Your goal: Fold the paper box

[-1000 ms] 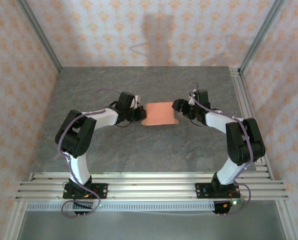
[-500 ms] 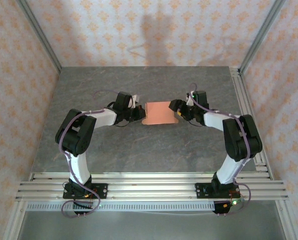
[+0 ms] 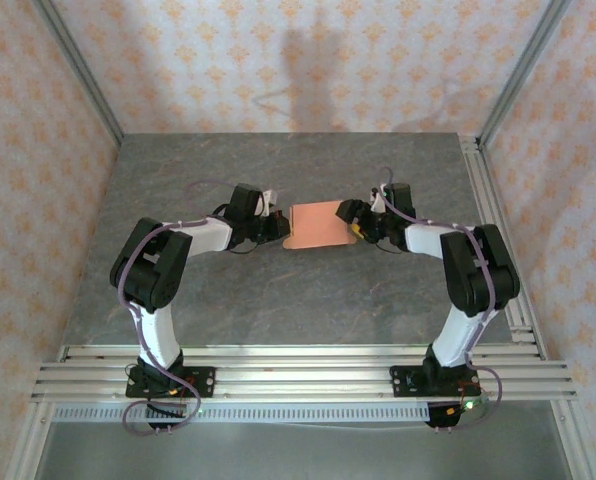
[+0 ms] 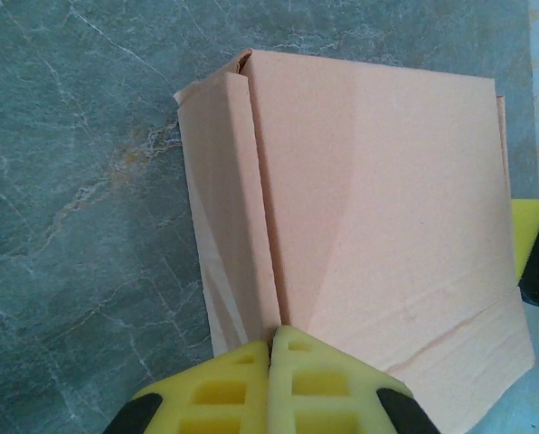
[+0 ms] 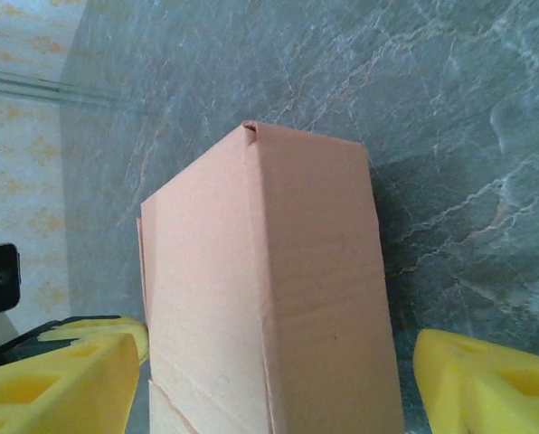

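My shut left gripper is pressing the box's side flap [image 4: 226, 199], so my right gripper should lift the box by its opposite end [image 5: 328, 271] so that my left gripper can straddle the side flap.
The salmon-orange paper box [image 3: 318, 225] lies on the grey table between my two grippers, folded up into a shallow box shape. My left gripper [image 3: 281, 228] is shut, and its yellow tips [image 4: 271, 339] press against the box [image 4: 378, 199] where a narrow side flap meets the top panel; no card shows between the pads. My right gripper [image 3: 352, 224] is open at the box's right end. In the right wrist view its fingers [image 5: 70, 380] stand on either side of the box [image 5: 278, 289], apart from it.
The grey marble-patterned table [image 3: 278, 160] has room behind and in front of the box. An aluminium rail [image 3: 488, 200] runs along its right edge, and several rails [image 3: 298, 365] lie across the near edge. Patterned walls close in three sides.
The right gripper's jaws have widened and moved in around the box's right end. The box has turned slightly, while the left gripper has hardly moved. The left gripper stays shut.
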Controlling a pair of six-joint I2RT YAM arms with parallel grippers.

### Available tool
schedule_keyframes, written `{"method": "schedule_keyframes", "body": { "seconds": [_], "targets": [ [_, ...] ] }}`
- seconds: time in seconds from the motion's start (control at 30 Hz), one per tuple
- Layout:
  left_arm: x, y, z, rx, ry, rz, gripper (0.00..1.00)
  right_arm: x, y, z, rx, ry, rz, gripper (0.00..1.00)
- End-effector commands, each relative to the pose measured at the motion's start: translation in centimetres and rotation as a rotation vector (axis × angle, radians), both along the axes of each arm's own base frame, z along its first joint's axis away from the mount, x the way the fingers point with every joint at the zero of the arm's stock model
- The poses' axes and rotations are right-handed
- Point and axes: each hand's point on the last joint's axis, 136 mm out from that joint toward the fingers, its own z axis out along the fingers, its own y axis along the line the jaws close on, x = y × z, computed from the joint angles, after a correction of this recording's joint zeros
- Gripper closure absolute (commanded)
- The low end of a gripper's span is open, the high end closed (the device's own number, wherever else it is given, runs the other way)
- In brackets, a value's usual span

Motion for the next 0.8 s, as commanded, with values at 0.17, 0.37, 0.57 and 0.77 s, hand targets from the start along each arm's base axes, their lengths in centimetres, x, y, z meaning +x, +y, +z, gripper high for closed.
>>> {"method": "schedule_keyframes", "body": {
  "seconds": [0.17, 0.37, 0.57, 0.77],
  "targets": [
    [-0.9, 1.1, -2.2, 0.038, 0.062, 0.021, 1.00, 0.6, 1.6, 0.9, 0.150, 0.000, 0.038, 0.26],
    [-0.9, 1.3, -2.3, 0.041, 0.064, 0.024, 1.00, 1.2, 1.5, 2.7, 0.245, -0.045, 0.022, 0.35],
    [-0.8, 1.1, -2.1, 0.034, 0.059, 0.021, 1.00, 1.0, 1.1, 1.9, 0.223, -0.025, 0.021, 0.46],
    [-0.6, 1.0, -1.5, 0.029, 0.043, 0.015, 1.00, 1.0, 1.2, 2.3, 0.230, -0.036, 0.021, 0.59]
  ]
}}
